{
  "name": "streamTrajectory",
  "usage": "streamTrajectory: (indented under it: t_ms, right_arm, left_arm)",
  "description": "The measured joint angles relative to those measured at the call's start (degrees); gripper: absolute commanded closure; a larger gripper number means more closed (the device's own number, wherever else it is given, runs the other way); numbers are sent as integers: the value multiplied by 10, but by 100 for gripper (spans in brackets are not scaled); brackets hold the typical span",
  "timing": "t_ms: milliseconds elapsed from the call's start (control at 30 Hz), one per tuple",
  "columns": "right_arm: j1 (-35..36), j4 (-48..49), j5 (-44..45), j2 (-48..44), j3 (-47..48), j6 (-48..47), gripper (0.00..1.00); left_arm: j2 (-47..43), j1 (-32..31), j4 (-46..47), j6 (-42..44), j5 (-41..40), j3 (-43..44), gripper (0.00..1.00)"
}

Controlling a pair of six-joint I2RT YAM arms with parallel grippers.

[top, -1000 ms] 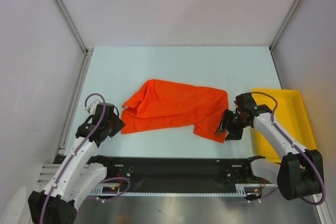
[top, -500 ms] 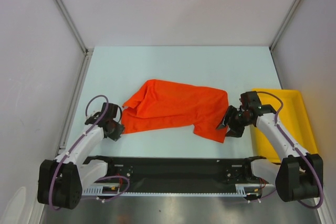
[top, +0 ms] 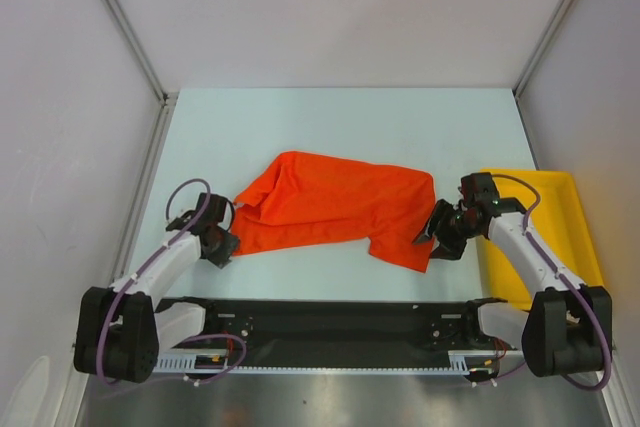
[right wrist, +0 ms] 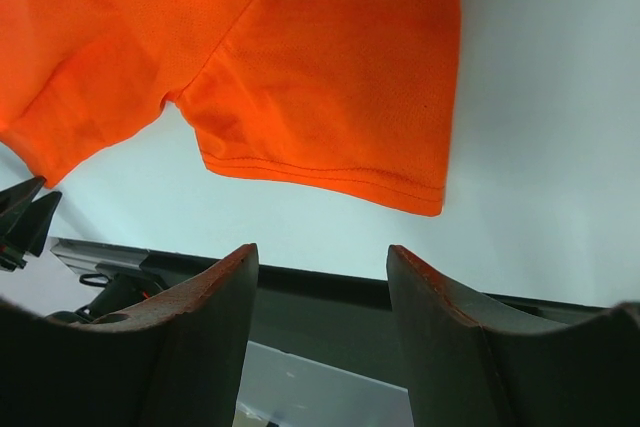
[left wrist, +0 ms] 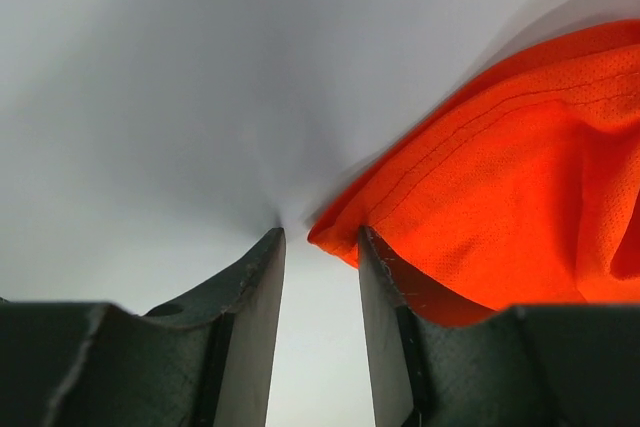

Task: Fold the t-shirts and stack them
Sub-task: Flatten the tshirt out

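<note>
I can see the orange-red t-shirt bunched in folds [top: 272,199] near my left gripper, so my right gripper should pinch the t-shirt flap's lower corner [top: 423,268]. Both grippers can then lift and spread it before folding.
The orange-red t-shirt [top: 335,202] lies crumpled across the middle of the table, wider than it is deep. My left gripper [top: 224,246] sits low on the table at its lower left corner. In the left wrist view the left gripper [left wrist: 321,233] is open, with the t-shirt [left wrist: 520,197] corner just at its right fingertip [left wrist: 368,247] and nothing clamped. My right gripper [top: 430,243] is at the shirt's lower right flap. Its jaws [right wrist: 322,249] stand open and empty, a little short of the t-shirt [right wrist: 300,57] hem.
A yellow tray [top: 560,217] lies at the right edge of the table, just beyond the right arm. The black base rail [top: 330,322] runs along the near edge. Grey walls enclose the table on three sides.
The left arm has dropped low and its gripper has edged right to the shirt's corner. The right gripper shifted slightly right, then held still. The shirt has not moved.
</note>
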Motion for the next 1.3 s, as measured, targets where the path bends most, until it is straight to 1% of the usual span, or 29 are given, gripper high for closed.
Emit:
streamTrajectory:
  t_ms: [200, 267, 333, 400, 467, 567, 600, 633, 667, 700, 767, 933, 1233, 1300]
  right_arm:
    - [-6, 7, 0, 25, -1, -2, 40]
    - [-7, 11, 0, 33, -3, -2, 40]
    - [-7, 13, 2, 38, -9, -3, 39]
    - [-7, 15, 7, 39, -20, -3, 39]
    - [-7, 14, 12, 40, -33, -2, 39]
    - [-7, 3, 29, 42, -41, -2, 39]
    - [-8, 0, 39, 42, -42, 0, 47]
    - [-9, -2, 44, 42, -42, 1, 47]
    - [-9, 1, 50, 42, -44, 6, 50]
    - [-10, 8, 55, 41, -50, 8, 55]
    - [-10, 23, 59, 42, -67, 16, 59]
    - [-10, 47, 47, 81, -85, 26, 61]
    - [-10, 64, 39, 93, -82, 34, 62]
    - [-9, 64, 36, 102, -78, 37, 67]
  left_arm:
    - [15, 2, 7, 0, 0, 6, 60]
    - [15, 2, 16, 0, 0, 4, 64]
    - [15, 5, 26, -2, 0, 1, 83]
    - [19, 8, 35, -1, -1, -2, 96]
    - [21, 9, 44, 4, 0, -2, 99]
    - [24, 10, 49, 13, 0, -1, 100]
    - [24, 10, 49, 22, 0, 0, 100]
    - [24, 10, 49, 23, 0, 0, 100]
    - [24, 10, 49, 28, 0, 1, 100]
    - [24, 10, 49, 33, 0, 2, 100]
    - [21, 10, 49, 41, -1, 2, 100]
    - [9, 10, 48, 56, 6, 4, 100]
    - [-9, 10, 50, 68, 24, 4, 100]
    - [-11, 10, 50, 68, 24, 4, 100]
